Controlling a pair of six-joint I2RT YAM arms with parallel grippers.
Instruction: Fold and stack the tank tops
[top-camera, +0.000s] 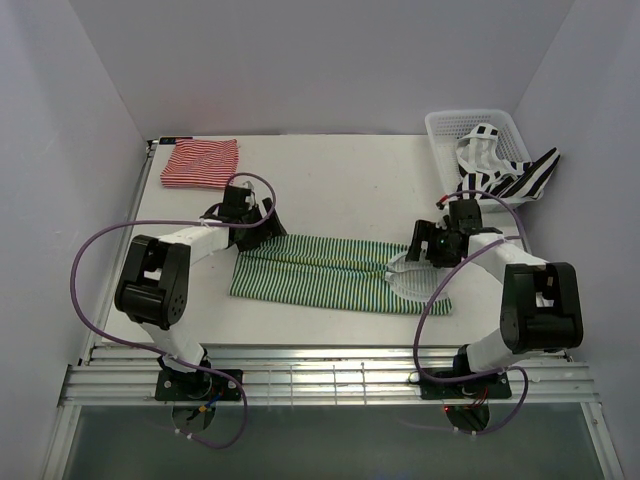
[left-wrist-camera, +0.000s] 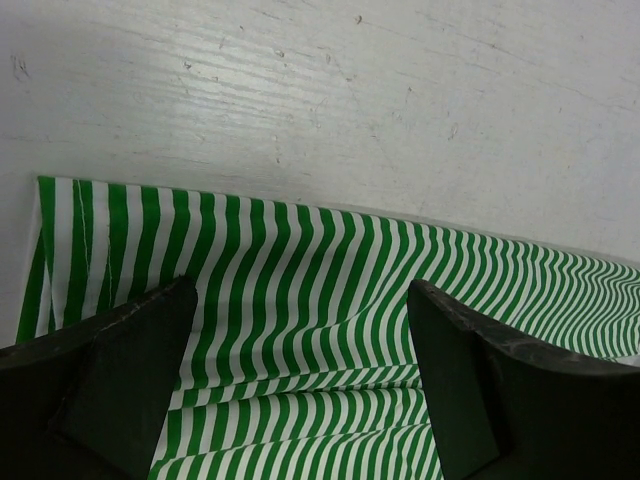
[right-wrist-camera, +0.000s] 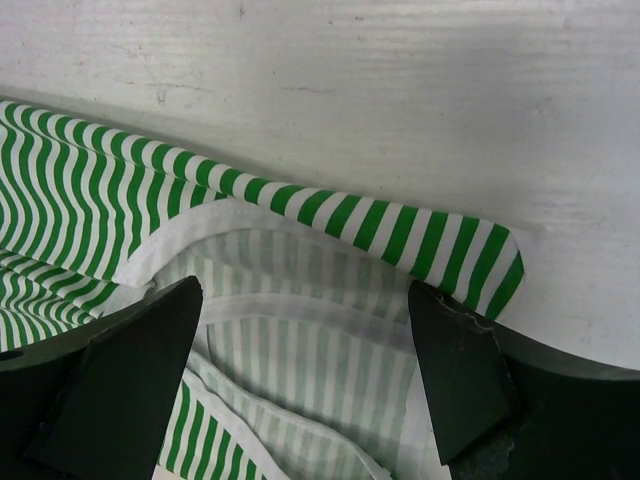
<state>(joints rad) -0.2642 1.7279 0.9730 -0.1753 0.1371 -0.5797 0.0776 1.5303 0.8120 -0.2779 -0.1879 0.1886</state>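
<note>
My two grippers are working on the green-and-white tank top (top-camera: 322, 274), which is lying crosswise. Next, my right gripper swings the strap end (top-camera: 418, 283) to the back while my left gripper pulls the tank top's hem closer.
The green-and-white tank top (top-camera: 330, 272) lies folded lengthwise as a long strip across the middle of the table. My left gripper (top-camera: 258, 228) hangs open over its left end, and striped cloth (left-wrist-camera: 300, 330) shows between the spread fingers. Over the right end my right gripper (top-camera: 428, 252) is open too, above the straps and the pale inside of the neckline (right-wrist-camera: 310, 330). A red-and-white tank top (top-camera: 200, 163) sits folded at the back left. The black-and-white tank top (top-camera: 505, 175) spills out of the basket at the back right.
A white lattice basket (top-camera: 450, 130) stands at the back right corner against the wall. White walls close in the table on three sides. A slatted metal rail (top-camera: 330, 380) runs along the near edge by the arm bases.
</note>
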